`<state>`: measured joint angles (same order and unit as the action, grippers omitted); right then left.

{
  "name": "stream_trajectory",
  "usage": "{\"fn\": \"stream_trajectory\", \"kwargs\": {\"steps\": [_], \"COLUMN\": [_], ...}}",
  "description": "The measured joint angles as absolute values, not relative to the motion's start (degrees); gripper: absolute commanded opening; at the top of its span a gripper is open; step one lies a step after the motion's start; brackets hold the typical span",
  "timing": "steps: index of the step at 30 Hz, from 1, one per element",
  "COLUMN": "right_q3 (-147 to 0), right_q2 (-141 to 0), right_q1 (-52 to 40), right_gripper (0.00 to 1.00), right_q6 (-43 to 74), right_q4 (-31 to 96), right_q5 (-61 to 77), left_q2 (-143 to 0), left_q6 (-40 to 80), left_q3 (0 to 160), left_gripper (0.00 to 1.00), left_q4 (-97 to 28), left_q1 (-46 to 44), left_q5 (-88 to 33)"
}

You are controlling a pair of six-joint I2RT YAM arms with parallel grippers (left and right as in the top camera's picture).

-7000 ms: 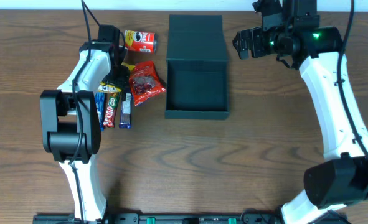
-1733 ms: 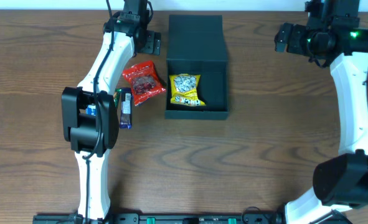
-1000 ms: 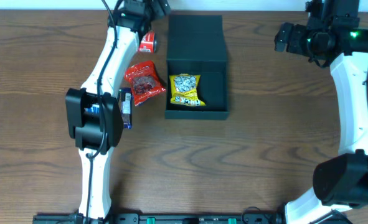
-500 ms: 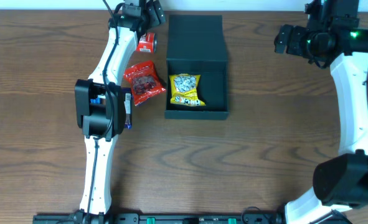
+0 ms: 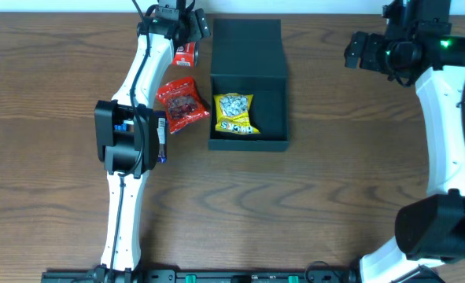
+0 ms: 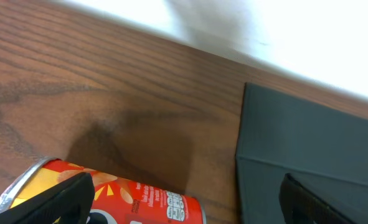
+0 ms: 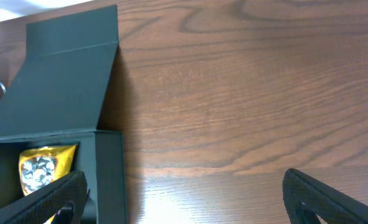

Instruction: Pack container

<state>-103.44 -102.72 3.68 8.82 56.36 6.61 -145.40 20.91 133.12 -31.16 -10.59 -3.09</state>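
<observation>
I should pull back and turn my left gripper to straddle the can's round sides (image 6: 137,198), because the red chips can (image 5: 186,54) lies lengthwise across the gripper's opening.
The dark container (image 5: 268,106) stands open at the table's back centre, its flap lid (image 5: 248,47) lying flat behind it. A yellow snack packet (image 5: 234,114) lies inside at the left. A red chips can (image 5: 186,53) lies on its side just left of the lid. My left gripper (image 5: 186,23) hovers open over the can; in the left wrist view the can (image 6: 115,196) sits by the left finger (image 6: 62,200), untouched, with the lid (image 6: 314,143) to the right. My right gripper (image 5: 359,51) is open, empty, well right of the container (image 7: 65,81).
A red bag of snacks (image 5: 182,104) lies on the table left of the container. Candy bars (image 5: 160,135) lie beside it, partly hidden under my left arm. The table's back edge and a white wall run close behind the can.
My left gripper has moved a long way, to over the red can at the back edge. The right arm has moved to the right. The packet is now in the container, which is unmoved.
</observation>
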Motion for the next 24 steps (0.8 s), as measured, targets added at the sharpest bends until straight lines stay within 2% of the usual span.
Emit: {"fn": "stream_trajectory", "kwargs": {"steps": [24], "right_q3": [-103.44], "right_q2": [-102.72], "right_q1": [2.87], "right_gripper": [0.99], "right_q6": [8.82], "right_q4": [56.6], "right_q5": [6.61], "left_q2": [-145.4], "left_q6": [13.39], "left_q3": [133.12], "left_gripper": [0.96], "left_q4": [-42.87], "left_q1": [-10.59], "left_q5": [-3.95]}}
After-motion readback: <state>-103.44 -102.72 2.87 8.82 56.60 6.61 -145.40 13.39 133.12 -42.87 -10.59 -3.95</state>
